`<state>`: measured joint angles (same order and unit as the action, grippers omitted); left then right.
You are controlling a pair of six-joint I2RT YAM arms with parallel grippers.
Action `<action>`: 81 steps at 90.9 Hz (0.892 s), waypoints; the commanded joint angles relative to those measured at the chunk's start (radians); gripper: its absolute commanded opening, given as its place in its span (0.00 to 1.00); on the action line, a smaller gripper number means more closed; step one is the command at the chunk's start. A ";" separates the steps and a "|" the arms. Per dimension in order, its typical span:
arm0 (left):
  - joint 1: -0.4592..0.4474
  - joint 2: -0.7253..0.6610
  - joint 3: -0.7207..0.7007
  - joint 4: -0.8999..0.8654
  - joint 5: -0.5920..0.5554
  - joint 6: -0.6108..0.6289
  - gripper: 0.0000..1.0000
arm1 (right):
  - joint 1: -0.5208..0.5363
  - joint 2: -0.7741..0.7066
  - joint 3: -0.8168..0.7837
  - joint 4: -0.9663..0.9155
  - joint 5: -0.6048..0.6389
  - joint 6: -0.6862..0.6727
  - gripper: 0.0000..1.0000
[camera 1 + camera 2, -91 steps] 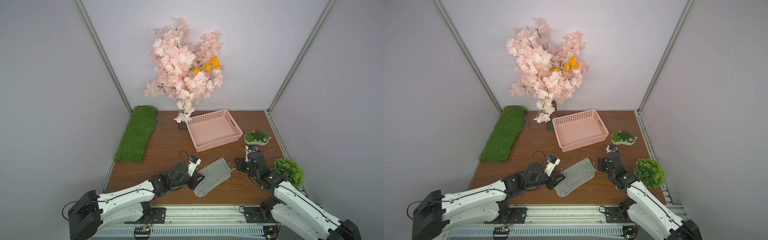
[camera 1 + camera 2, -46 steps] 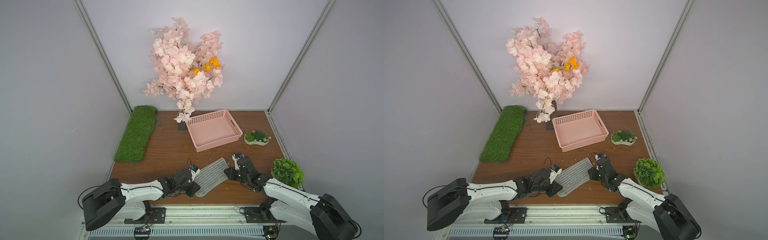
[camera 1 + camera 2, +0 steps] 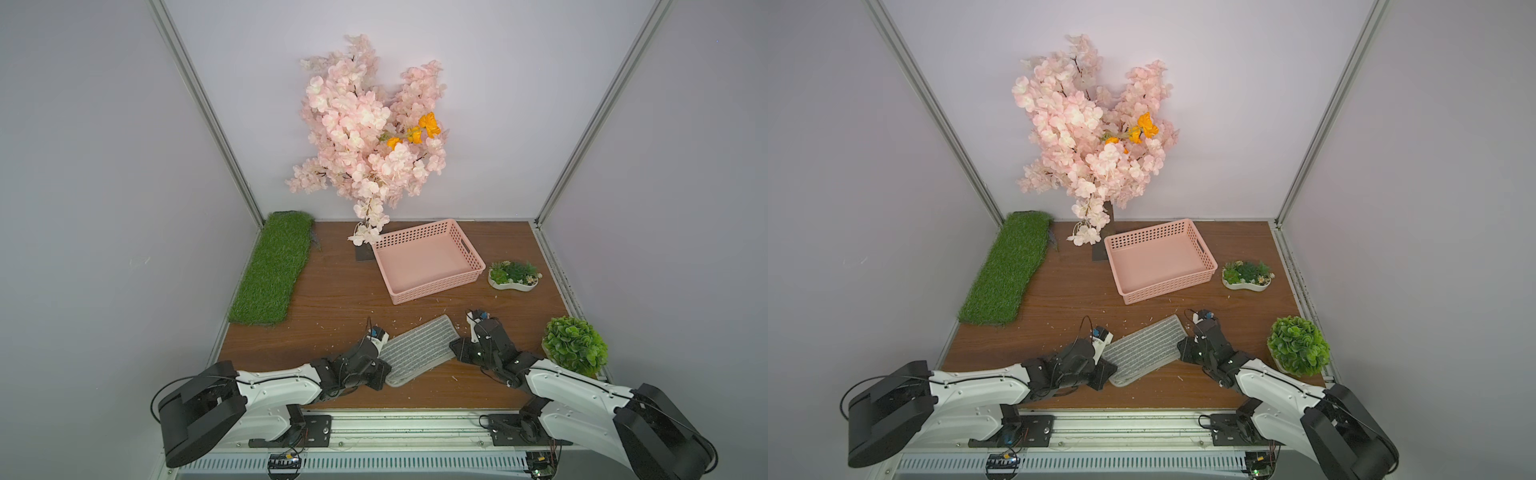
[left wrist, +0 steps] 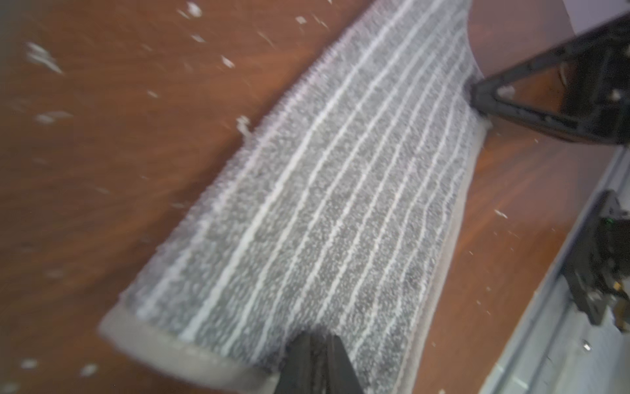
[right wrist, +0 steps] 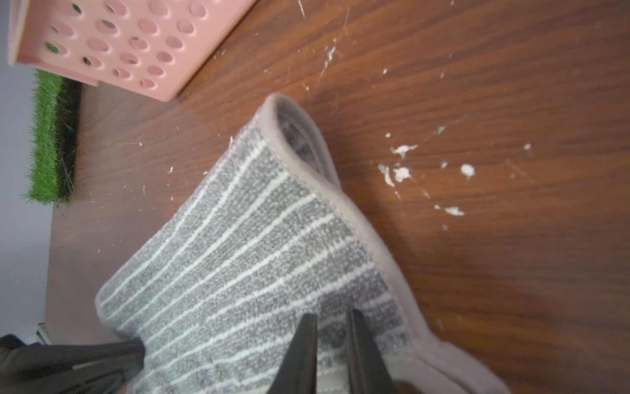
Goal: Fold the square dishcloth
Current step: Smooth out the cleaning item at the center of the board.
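Observation:
The doubled dishcloth lies at a slant, with the left gripper's end [image 3: 395, 379] of the dishcloth closer to the front, so the robot should swing that end toward the pink basket [image 3: 428, 261] before it folds further.
The square dishcloth [image 3: 415, 351] [image 3: 1144, 351], grey with thin whitish stripes, lies doubled over as a slanted strip on the wooden table near the front. My left gripper [image 3: 381, 373] [image 3: 1106, 372] lies low at its near-left end, and in the left wrist view [image 4: 315, 336] the jaws are shut on the cloth [image 4: 341, 204]. My right gripper [image 3: 455, 347] [image 3: 1183, 349] is at the strip's right end. In the right wrist view [image 5: 332, 320] its jaws stand narrow with the cloth's [image 5: 255, 256] trimmed edge between them.
A pink basket [image 3: 478, 262] stands just behind the cloth. A grass mat [image 3: 274, 270] lies at the left, a blossom tree [image 3: 370, 133] at the back, a small planter dish [image 3: 513, 276] and a round green plant [image 3: 575, 345] at the right. White crumbs [image 5: 402, 172] dot the table.
Both arms have come down low to the table and reached the cloth's two ends. Both pairs of jaws have narrowed onto the cloth, whose near-left end has shifted slightly left and back.

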<state>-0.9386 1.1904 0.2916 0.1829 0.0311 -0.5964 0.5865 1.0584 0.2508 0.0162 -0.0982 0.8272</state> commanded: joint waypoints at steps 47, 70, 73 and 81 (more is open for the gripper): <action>0.141 0.010 0.138 0.049 -0.054 0.173 0.18 | 0.007 0.122 0.103 0.445 -0.073 0.005 0.15; 0.141 0.100 0.124 0.144 0.016 0.112 0.19 | 0.008 0.225 0.074 0.533 -0.064 0.022 0.15; 0.141 0.122 0.124 0.155 0.015 0.108 0.19 | 0.008 0.246 0.071 0.551 -0.064 0.025 0.14; 0.141 0.172 0.115 0.185 -0.019 0.092 0.18 | 0.008 0.306 0.070 0.592 -0.063 0.029 0.13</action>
<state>-0.8062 1.3106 0.4240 0.3180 0.0158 -0.4732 0.5900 1.3090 0.3359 0.5266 -0.1619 0.8455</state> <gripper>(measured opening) 0.185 0.138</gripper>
